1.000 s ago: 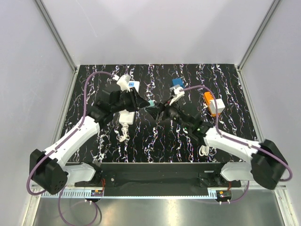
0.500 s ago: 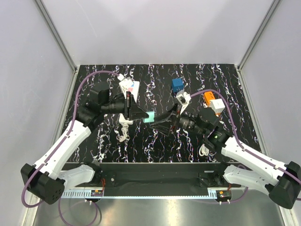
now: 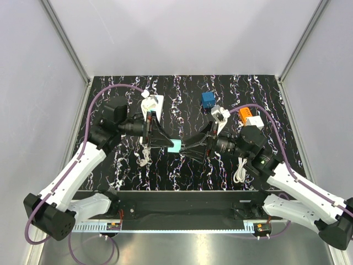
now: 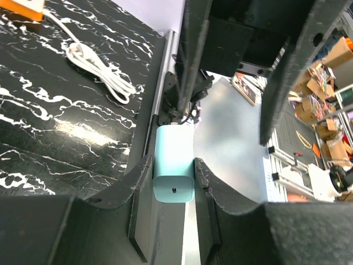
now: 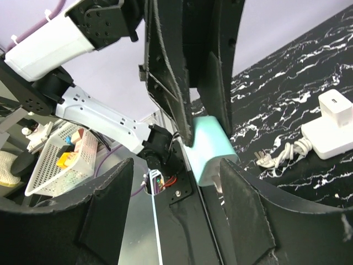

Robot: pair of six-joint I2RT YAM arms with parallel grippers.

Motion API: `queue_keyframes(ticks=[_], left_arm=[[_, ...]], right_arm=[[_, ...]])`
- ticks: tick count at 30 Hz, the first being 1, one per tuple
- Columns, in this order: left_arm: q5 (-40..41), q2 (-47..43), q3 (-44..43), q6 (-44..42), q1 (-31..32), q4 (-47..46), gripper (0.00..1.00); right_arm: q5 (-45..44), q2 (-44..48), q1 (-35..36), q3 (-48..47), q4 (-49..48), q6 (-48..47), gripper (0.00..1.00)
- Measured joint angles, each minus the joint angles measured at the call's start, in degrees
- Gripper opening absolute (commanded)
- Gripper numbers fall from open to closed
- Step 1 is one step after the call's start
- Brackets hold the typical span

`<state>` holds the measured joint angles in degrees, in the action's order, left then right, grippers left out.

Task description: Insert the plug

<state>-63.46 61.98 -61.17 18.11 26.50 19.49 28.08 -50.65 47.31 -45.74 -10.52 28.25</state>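
Note:
The plug (image 3: 174, 146) is too shallow in the fingers of my left gripper. My right gripper should hold the plug's loose end (image 5: 213, 164) while my left gripper grips the plug deeper.
The plug (image 3: 174, 146) is a mint-green block held above the middle of the table. My left gripper (image 3: 169, 144) is shut on it; in the left wrist view the plug (image 4: 174, 165) sits squeezed between both fingers (image 4: 140, 185), its small slotted end facing the camera. My right gripper (image 3: 188, 148) faces the left one and is open. In the right wrist view the plug (image 5: 209, 148) pokes in between the wide-spread fingers (image 5: 251, 207), close to the right-hand one. A white power block (image 5: 330, 126) with a cord lies on the table behind.
A white block (image 3: 152, 104) and coiled white cord (image 3: 144, 157) lie at the left. A blue cube (image 3: 208, 99) and an orange-and-white adapter (image 3: 251, 117) sit at the back right. Another white cord (image 3: 240, 171) lies near the right arm.
My left gripper has carried the plug toward the near edge. My right gripper has followed it, staying open at its end, while the right arm swung out to the right.

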Motion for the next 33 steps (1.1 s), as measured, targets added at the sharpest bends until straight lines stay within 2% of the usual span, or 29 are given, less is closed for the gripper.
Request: queue_keyframes(ticks=[5,8,10,11,12,15,16,17,18,20,25,29,33], left_arm=[[-2.2,0.0,0.0,-0.9,0.1,0.0,0.0],[-2.8,0.0,0.0,-1.4,0.4,0.0,0.0],[-3.1,0.0,0.0,-1.5,0.7,-0.1,0.0],[-3.3,0.0,0.0,-1.5,0.8,-0.1,0.0],[-3.4,0.0,0.0,-1.6,0.9,-0.1,0.0],[-4.4,0.0,-0.1,-1.7,1.0,-0.2,0.0],[-4.8,0.0,-0.2,-1.7,0.9,-0.2,0.0],[-5.0,0.0,-0.4,-1.6,0.9,-0.2,0.01],[-5.0,0.0,-0.5,-1.6,0.9,-0.2,0.18],[-5.0,0.2,-0.8,-1.4,0.9,-0.5,0.42],[-4.7,1.1,-0.9,-0.3,1.0,-2.0,0.61],[-4.5,1.1,-0.8,0.8,1.0,-3.3,0.63],[-4.7,1.1,-0.8,1.5,1.0,-4.3,0.58]], right_arm=[[0.1,-1.2,0.0,0.0,0.9,-0.1,0.68],[0.4,-3.3,0.0,-0.3,1.0,0.0,0.65],[1.1,-4.6,0.0,-0.6,0.9,0.2,0.58],[1.5,-5.0,0.0,-0.6,0.6,0.4,0.53],[1.8,-5.4,0.0,-0.6,0.2,0.7,0.41],[2.8,-6.0,-0.1,-0.6,-0.7,1.2,0.22],[3.0,-6.0,-0.1,-0.6,-0.9,1.4,0.11],[3.1,-6.0,-0.2,-0.6,-1.2,1.5,0.06],[3.1,-5.9,-0.2,-0.6,-1.5,1.7,0.0],[3.1,-5.8,-0.2,-0.5,-2.0,1.8,0.0],[3.0,-5.0,-0.1,0.5,-4.8,2.3,0.0],[2.9,-4.5,-0.1,0.9,-6.6,2.6,0.0],[2.9,-4.5,-0.1,1.1,-7.6,2.7,0.0]])
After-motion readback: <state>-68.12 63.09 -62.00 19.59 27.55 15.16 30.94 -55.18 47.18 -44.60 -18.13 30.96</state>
